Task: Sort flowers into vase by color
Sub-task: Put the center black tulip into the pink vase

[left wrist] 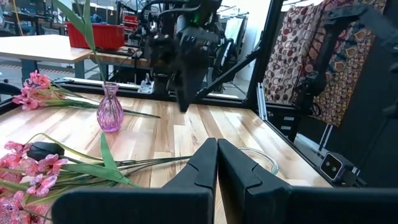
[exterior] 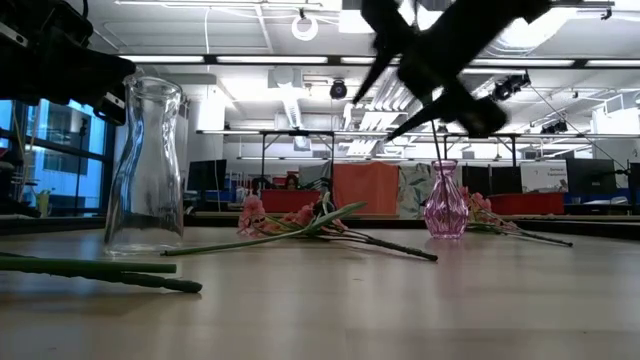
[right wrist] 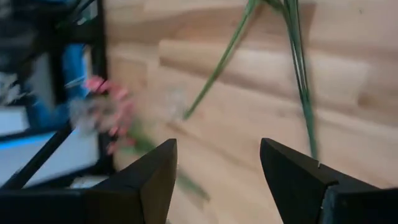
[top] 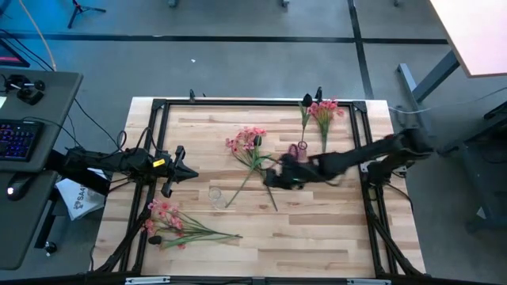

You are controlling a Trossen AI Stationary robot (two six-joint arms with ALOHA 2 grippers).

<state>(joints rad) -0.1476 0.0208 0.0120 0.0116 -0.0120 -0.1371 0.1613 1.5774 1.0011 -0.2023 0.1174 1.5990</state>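
Note:
The dark bud's stem (top: pixel 239 190) lies across the pink flowers' stems and still has to be picked out from them, so my right gripper continues to go toward that stem and next closes just below its leaves (top: pixel 249 174).
A small pink vase (top: pixel 301 149) (exterior: pixel 446 200) stands at the table's middle right with a green stem (left wrist: pixel 83 28) in its neck. A clear glass vase (top: pixel 215 194) (exterior: pixel 147 165) stands nearer the middle. Pink flowers lie in three bunches: at the centre (top: pixel 249 150), at the far right (top: pixel 323 111) and at the near left (top: pixel 170 222). My right gripper (top: pixel 271 180) (right wrist: pixel 217 168) hangs open above the centre bunch's stems (right wrist: pixel 301 74), touching nothing. My left gripper (top: pixel 176 170) (left wrist: pixel 217 163) is shut and level at the table's left side, holding nothing.
A black metal frame (top: pixel 158 107) runs along the table's edges. A dark bud (left wrist: pixel 43 149) lies among the centre bunch. Bare wood (top: pixel 317 229) shows at the near right. A desk with a keyboard (top: pixel 20 138) stands off the table's left.

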